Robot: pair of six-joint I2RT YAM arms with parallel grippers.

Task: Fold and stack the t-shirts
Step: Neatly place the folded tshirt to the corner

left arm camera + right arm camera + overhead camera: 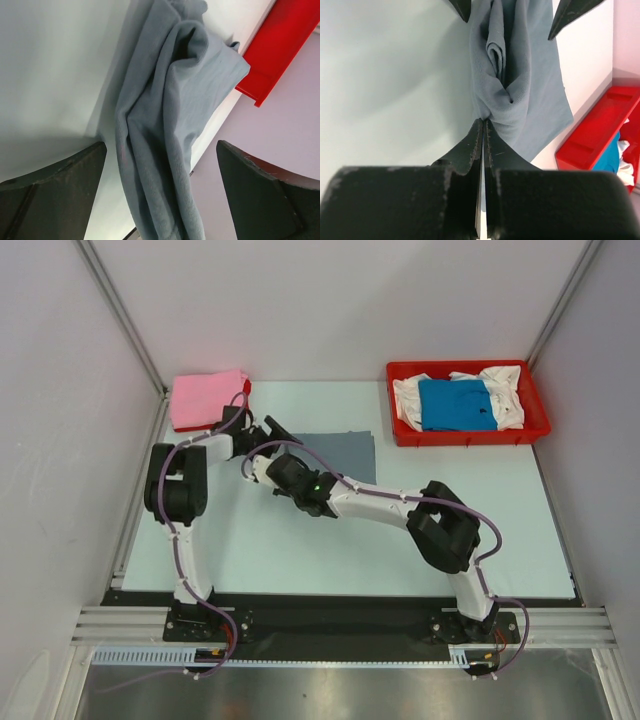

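Observation:
The grey t-shirt's fold (496, 106) is pinched in my right gripper. My left gripper should take the gathered cloth (159, 187) and my right gripper should open before the grey t-shirt is stacked on the pink t-shirt.
The slate grey t-shirt (345, 453) lies in the middle of the table, its left part bunched and lifted between the two arms. My right gripper (484, 121) is shut, pinching a fold at the grey t-shirt's (520, 90) edge. My left gripper (160, 195) stands wide open, and the gathered grey t-shirt (165, 135) runs between its fingers (55, 192) without being gripped. Seen from above, the left gripper (268, 432) sits just behind the right gripper (258, 468). A folded pink t-shirt (205, 398) rests at the back left corner.
A red tray (468, 436) stands at the back right and holds a bright blue t-shirt (455, 405) on a white one (505, 390). The tray's edge (280, 45) shows beyond the grey cloth. Pale walls enclose the table on three sides.

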